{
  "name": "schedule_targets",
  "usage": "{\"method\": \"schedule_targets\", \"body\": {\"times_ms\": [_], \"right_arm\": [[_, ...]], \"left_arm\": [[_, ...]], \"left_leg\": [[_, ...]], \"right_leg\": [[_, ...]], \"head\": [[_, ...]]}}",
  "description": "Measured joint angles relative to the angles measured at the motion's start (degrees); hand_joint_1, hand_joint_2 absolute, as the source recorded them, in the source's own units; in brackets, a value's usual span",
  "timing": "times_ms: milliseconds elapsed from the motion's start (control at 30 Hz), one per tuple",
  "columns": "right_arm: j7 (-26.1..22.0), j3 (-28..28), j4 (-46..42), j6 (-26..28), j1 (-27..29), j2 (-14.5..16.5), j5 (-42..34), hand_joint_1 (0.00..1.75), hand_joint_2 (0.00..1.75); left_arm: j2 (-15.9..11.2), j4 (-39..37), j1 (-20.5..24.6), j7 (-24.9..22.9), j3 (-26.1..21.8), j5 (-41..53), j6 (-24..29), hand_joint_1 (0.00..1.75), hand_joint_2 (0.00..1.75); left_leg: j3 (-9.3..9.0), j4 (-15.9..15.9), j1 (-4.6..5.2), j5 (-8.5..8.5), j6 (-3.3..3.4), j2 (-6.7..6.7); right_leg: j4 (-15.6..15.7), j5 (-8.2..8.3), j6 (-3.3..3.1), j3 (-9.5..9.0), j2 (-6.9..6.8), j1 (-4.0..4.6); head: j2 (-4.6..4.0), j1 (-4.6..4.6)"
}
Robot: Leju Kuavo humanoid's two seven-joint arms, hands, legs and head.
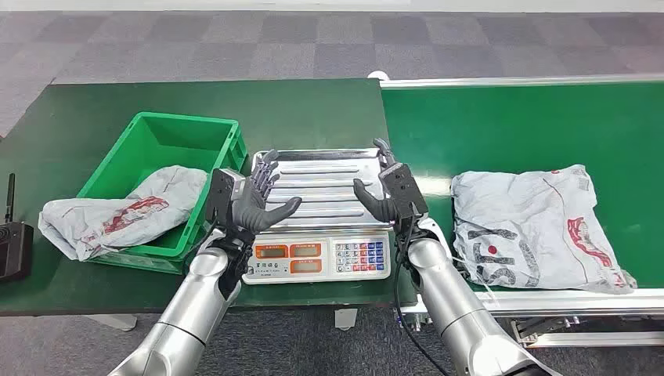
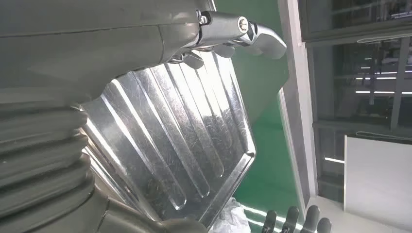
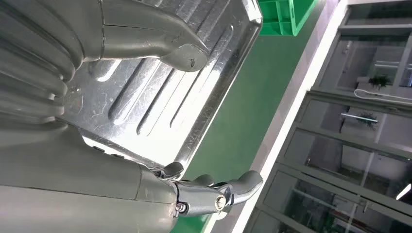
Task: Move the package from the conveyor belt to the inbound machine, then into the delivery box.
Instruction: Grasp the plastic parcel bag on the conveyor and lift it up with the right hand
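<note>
The grey package on the conveyor belt point(image 1: 539, 229) has wrinkled, slack edges point(image 1: 578, 177). I therefore expect it to fold over and sag around my right gripper when I lift it.
A grey plastic-wrapped package point(image 1: 534, 228) with red and black print lies on the green conveyor belt point(image 1: 517, 125) at the right. The inbound machine is a scale with a bare ribbed metal tray point(image 1: 325, 190) point(image 2: 180, 145) point(image 3: 160, 92) and a keypad front point(image 1: 321, 257). A second grey package point(image 1: 117, 210) lies half in the green delivery box point(image 1: 168, 141), hanging over its left wall. My left hand point(image 1: 254, 196) hovers open over the tray's left side, and my right hand point(image 1: 384, 188) open over its right side. Both palms face each other with nothing between them.
A dark green table point(image 1: 86, 110) carries the box and the scale. A black device point(image 1: 12, 247) sits at the table's far left edge. The belt's metal rail point(image 1: 548, 299) runs along the near side. Grey carpet lies beyond.
</note>
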State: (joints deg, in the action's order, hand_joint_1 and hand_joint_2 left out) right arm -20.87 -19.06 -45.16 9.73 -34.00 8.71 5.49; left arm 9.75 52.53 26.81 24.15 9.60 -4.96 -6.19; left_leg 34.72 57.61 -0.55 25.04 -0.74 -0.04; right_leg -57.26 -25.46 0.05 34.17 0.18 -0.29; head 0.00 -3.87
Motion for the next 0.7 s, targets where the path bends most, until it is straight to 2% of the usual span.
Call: {"method": "schedule_targets", "body": {"times_ms": [133,267,567,700], "right_arm": [[0.62,-0.09,0.27,2.76,-0.08,0.00,1.47,0.00,1.75],[2.44,0.38,1.20,8.73,-0.46,-1.08,3.94,0.00,1.75],[2.50,5.42,7.80,24.55,-1.23,-7.86,12.01,0.00,1.75],[3.37,7.42,10.90,28.49,-1.13,-10.15,14.91,0.00,1.75]], "left_arm": [[-0.01,0.53,-0.34,0.02,0.00,0.30,0.51,0.00,1.75],[-0.10,1.37,-0.98,-0.01,-0.11,0.33,1.02,0.00,1.75],[-1.03,2.57,-3.48,0.24,-2.63,-0.45,1.10,0.00,1.75],[-1.29,2.98,-4.20,0.32,-3.31,-0.50,1.09,0.00,1.75]], "left_leg": [[0.00,0.00,0.00,0.00,0.00,0.00],[0.00,0.00,0.00,0.00,0.00,-0.04],[0.01,0.01,0.01,0.02,0.04,-0.11],[0.02,0.01,0.02,0.05,0.05,-0.10]], "right_leg": [[0.00,0.00,0.00,0.00,0.00,0.00],[0.01,0.00,0.00,0.01,-0.04,-0.02],[0.03,-0.01,0.04,0.00,-0.09,-0.11],[0.03,-0.02,0.05,0.02,-0.07,-0.11]], "head": [[0.00,0.00],[0.00,0.00],[0.00,0.01],[0.00,0.01]]}}
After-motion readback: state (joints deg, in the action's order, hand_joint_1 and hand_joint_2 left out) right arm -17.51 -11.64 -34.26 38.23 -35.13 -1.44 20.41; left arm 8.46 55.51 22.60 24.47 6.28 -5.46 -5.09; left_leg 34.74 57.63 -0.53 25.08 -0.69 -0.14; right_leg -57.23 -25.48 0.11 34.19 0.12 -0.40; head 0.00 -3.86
